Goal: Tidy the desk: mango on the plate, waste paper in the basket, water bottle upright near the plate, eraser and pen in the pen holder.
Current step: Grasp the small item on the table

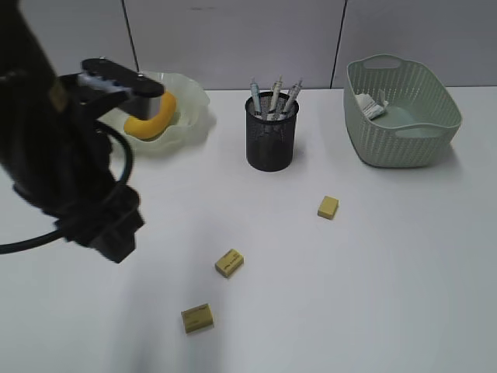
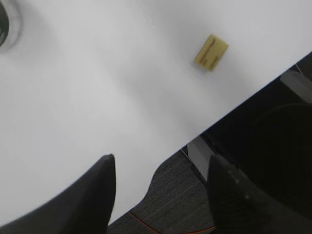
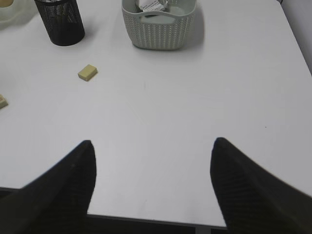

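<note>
My gripper will drop the yellow eraser (image 1: pixel 230 263) into the black mesh pen holder. The eraser will sink low beside the pens, because the pens lean apart (image 1: pixel 273 103) in there.
The yellow mango (image 1: pixel 147 120) lies on the ruffled pale-green plate (image 1: pixel 190 116). Several pens (image 1: pixel 276 97) stand in the black mesh pen holder (image 1: pixel 271 136). Waste paper (image 1: pixel 371 105) sits inside the green basket (image 1: pixel 404 116). Three yellow erasers (image 1: pixel 328 207) (image 1: pixel 229 263) (image 1: pixel 197 318) lie loose on the white desk (image 1: pixel 373 280). My left gripper (image 2: pixel 163 165) is open and empty over the desk's front edge, with one eraser (image 2: pixel 211 51) beyond it. My right gripper (image 3: pixel 152 151) is open and empty above bare desk. A dark green, clear-rimmed shape (image 2: pixel 6 27) may be the water bottle.
My bulky black left arm (image 1: pixel 70 179) covers the desk's left side and hides what is behind it. In the right wrist view the pen holder (image 3: pixel 61 22), basket (image 3: pixel 158 27) and an eraser (image 3: pixel 87 72) stand far ahead. The floor shows below the desk edge (image 2: pixel 229 114).
</note>
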Controlling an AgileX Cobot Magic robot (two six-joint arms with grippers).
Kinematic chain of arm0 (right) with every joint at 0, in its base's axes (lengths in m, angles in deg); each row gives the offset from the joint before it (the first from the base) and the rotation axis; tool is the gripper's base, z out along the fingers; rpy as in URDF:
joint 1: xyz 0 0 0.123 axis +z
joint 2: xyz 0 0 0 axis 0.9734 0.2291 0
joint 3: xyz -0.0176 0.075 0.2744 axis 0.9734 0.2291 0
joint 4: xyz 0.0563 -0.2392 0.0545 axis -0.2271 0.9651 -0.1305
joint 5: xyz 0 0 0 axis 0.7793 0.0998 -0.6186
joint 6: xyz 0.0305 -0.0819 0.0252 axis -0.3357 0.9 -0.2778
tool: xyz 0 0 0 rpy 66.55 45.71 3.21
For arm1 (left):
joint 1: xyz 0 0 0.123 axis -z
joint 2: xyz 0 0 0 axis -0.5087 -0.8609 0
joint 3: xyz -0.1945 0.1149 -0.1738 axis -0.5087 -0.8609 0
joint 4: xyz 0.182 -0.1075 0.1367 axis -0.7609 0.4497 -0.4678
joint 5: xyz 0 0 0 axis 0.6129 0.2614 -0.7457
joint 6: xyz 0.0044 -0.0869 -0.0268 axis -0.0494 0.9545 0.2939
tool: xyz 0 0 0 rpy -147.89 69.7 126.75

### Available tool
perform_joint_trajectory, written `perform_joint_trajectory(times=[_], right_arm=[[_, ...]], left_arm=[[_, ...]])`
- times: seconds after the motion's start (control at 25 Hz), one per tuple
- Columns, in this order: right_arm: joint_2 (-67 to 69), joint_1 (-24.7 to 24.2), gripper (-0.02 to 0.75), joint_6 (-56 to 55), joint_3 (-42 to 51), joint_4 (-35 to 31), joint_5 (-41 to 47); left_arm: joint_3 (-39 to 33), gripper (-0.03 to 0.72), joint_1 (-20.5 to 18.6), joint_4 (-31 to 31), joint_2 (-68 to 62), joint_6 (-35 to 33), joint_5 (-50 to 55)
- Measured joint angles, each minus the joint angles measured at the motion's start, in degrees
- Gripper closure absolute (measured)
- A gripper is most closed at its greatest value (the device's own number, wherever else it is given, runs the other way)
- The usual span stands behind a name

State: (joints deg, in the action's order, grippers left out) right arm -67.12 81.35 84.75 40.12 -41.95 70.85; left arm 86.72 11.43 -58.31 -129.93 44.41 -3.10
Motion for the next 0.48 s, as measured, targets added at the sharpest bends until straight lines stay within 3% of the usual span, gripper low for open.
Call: perform_joint_trajectory(times=[0.24, 0.48], right_arm=[[0.0, 0.0, 0.165, 0.0, 0.0, 0.0, 0.0], [0.0, 0.0, 0.165, 0.0, 0.0, 0.0, 0.0]], left_arm=[[11.4, 0.241, 3.8, -0.6, -13.0, 3.5, -0.4], [20.6, 0.257, 5.1, -2.7, -25.8, 3.7, -0.5]])
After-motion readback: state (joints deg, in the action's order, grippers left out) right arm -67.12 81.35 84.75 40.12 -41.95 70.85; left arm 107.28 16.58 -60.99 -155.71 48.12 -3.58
